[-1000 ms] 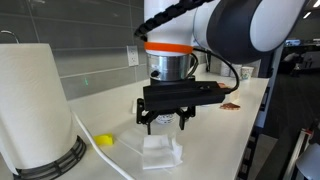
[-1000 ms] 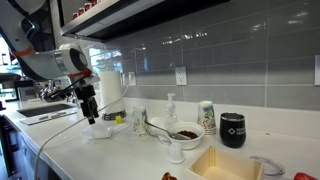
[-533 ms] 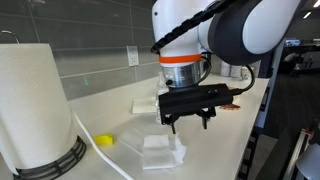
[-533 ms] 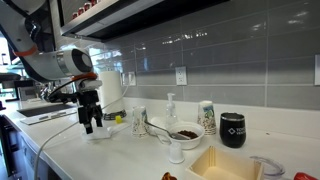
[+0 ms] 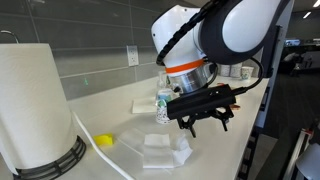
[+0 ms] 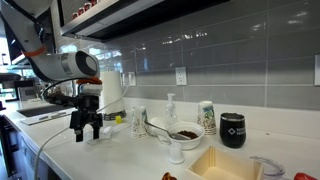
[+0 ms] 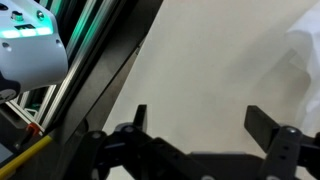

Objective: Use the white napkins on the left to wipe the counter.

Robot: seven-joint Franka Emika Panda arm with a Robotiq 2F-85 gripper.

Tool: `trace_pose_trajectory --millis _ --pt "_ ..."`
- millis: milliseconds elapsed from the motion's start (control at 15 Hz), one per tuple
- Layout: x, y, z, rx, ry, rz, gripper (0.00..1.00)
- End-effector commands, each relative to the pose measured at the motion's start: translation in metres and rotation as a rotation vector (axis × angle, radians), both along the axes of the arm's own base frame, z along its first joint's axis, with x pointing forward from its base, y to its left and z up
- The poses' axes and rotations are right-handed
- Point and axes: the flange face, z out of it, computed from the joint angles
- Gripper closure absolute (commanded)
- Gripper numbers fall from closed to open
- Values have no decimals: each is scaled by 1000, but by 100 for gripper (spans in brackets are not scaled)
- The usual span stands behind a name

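Note:
I should swing my open gripper outward over the crumpled napkins before I close it, because it is hanging over clear counter near the counter's front edge, beside the white napkins.
The white napkins lie crumpled on the white counter, next to a small yellow object. They also show in an exterior view and at the right edge of the wrist view. My gripper is open and empty. It hangs just above the counter, beside the napkins on the side toward the counter's front edge, and is not touching them. In the wrist view, only bare counter lies between my fingers.
A large paper towel roll stands close by. A flat napkin and a small bottle sit near the tiled wall. Further along are a soap dispenser, bowl, cups and sink.
My gripper was higher, over the napkins; it has moved down and sideways off them toward the counter's front edge, still open. The napkins stay on the counter, slightly rumpled.

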Motion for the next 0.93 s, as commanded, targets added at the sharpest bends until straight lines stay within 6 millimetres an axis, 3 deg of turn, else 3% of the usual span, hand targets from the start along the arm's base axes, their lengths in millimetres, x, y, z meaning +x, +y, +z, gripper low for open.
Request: trace_pose_trajectory --millis 0,267,867 --pt "8 2 -7 6 73 -37 0" --pt "17 14 -13 54 65 1 0" --pt "44 38 -4 141 -124 84 0"
